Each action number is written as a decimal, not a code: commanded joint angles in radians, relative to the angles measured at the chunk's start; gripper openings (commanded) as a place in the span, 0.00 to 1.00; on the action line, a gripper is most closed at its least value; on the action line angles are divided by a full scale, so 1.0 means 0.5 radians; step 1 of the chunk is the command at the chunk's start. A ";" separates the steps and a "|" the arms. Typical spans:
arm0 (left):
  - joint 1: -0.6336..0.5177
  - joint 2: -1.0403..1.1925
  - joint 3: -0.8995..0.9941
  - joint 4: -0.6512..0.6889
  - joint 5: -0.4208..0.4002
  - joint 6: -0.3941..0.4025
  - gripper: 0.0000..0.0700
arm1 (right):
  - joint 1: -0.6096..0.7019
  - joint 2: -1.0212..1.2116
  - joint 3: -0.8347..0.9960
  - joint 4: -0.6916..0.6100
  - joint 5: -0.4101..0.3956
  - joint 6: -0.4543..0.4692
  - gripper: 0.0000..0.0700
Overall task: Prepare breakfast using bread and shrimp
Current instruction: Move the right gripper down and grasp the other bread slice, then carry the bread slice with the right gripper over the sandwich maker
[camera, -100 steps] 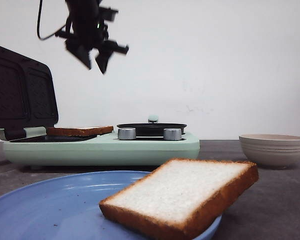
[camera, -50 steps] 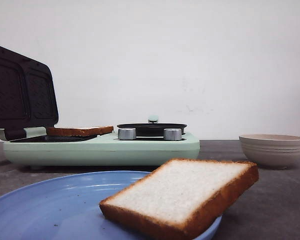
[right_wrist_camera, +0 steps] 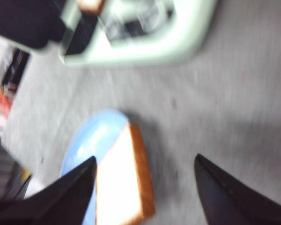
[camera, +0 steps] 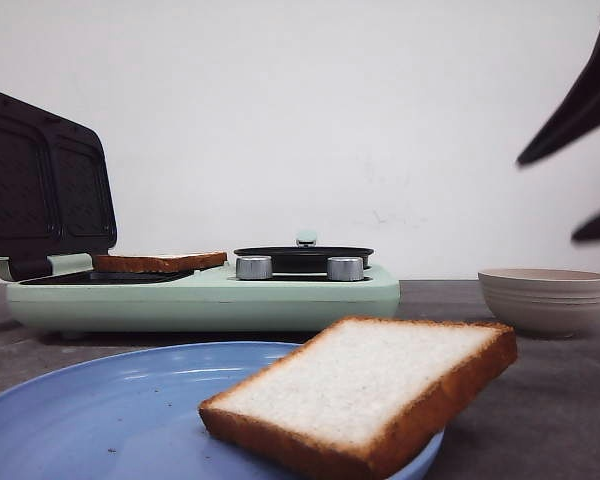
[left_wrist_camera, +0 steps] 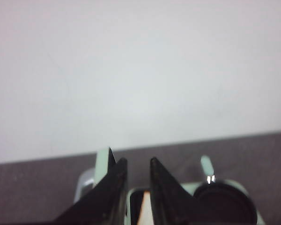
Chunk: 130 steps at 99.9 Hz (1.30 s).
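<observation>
The robot's right gripper should take one bread slice by its raised edge (camera: pixel 488 355) and carry it to the maker, because the slice sticks out past the blue plate's rim (camera: pixel 435 447) toward that gripper.
One bread slice (camera: pixel 370 385) leans on the rim of a blue plate (camera: pixel 100 400) at the front. It also shows in the right wrist view (right_wrist_camera: pixel 119 178). A second bread slice (camera: pixel 158 262) lies on the left plate of the green sandwich maker (camera: pixel 210 295). My right gripper (camera: pixel 547 200) is open and empty, high at the right; in its wrist view (right_wrist_camera: pixel 144 158) the fingers are spread wide above the plate's bread. My left gripper (left_wrist_camera: pixel 135 160) is out of the front view, narrowly open and empty, high over the maker. No shrimp is visible.
The maker's dark lid (camera: pixel 45 180) stands open at the left. A black pan (camera: pixel 302 255) and silver knobs (camera: pixel 253 267) sit on its right half. A beige bowl (camera: pixel 545 295) stands at the right; its inside is hidden.
My left gripper, high over the maker a second ago, has left the front view. My right gripper's fingers have come into view at the upper right. Bread and plate are unmoved.
</observation>
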 commanded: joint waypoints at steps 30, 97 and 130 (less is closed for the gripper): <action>-0.009 -0.571 -0.385 0.000 -0.006 0.053 0.02 | 0.276 0.571 0.021 0.242 -0.081 0.192 0.77; -0.045 -0.746 -0.579 -0.053 0.002 0.070 0.02 | 0.609 0.916 0.067 0.686 0.008 0.297 0.00; -0.053 -0.747 -0.579 -0.074 0.060 0.048 0.02 | 0.712 0.870 0.667 0.654 0.066 0.320 0.00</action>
